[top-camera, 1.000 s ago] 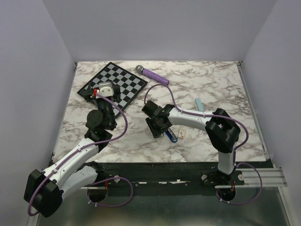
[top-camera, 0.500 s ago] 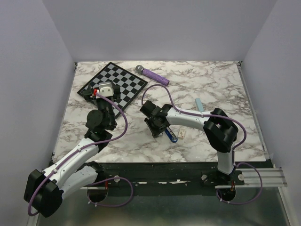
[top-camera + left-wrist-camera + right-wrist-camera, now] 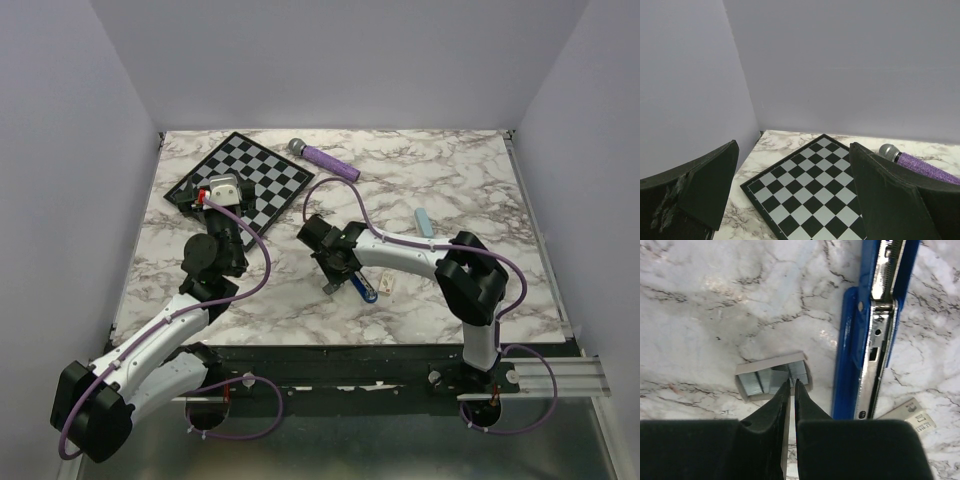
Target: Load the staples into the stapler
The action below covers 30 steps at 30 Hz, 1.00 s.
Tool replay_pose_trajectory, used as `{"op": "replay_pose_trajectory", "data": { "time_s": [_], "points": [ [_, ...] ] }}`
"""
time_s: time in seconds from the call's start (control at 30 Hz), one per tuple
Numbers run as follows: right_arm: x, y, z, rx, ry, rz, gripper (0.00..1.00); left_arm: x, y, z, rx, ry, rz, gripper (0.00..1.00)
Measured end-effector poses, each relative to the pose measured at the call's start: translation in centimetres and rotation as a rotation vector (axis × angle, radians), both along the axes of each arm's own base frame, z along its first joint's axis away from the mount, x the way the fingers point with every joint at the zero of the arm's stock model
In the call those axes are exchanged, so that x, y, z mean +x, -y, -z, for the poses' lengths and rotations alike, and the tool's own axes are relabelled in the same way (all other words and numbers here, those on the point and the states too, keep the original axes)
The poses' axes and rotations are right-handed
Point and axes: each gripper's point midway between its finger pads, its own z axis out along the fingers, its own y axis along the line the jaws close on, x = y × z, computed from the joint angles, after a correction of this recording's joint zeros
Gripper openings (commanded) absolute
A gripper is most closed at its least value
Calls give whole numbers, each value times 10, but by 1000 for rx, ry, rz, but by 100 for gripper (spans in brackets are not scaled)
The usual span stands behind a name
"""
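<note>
The right gripper's fingers are closed beside the raised staple strip in the tray, so the robot should open them, bring them to both sides of that staple strip and grip it before lifting.
The dark blue stapler lies open on the marble table with its silver staple channel facing up; it also shows in the top view. A small grey cardboard tray of staples lies just left of it. My right gripper points down with its tips at the tray's near edge, on the staple strips. Its jaws are closed to a thin slit and I see nothing between them. In the top view the tray shows at the right gripper's tips. My left gripper is open and empty above the chessboard.
A chessboard lies at the back left, with a purple microphone beside it. A pale blue flat bar lies to the right. A small white tag lies by the stapler's near end.
My right gripper has shifted slightly left and toward the back, beside the stapler. The left arm has not moved.
</note>
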Motion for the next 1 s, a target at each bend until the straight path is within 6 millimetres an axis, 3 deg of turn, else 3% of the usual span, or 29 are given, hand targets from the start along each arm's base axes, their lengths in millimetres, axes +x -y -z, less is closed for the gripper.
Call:
{"op": "replay_pose_trajectory", "data": {
  "time_s": [0.2,0.43,0.77,1.0],
  "points": [
    [2,6,-1,-24,16,9,22,0,0,0,-1,1,0,99],
    [0,1,-2,0,2,9,39,0,0,-1,-1,2,0,99],
    [-2,-9,-4,56,-12,38,41,-1,-2,-1,-2,4,-4,99],
    [-1,-11,-5,66,-10,50,36,-1,-2,-2,-4,7,-5,99]
  ]
}}
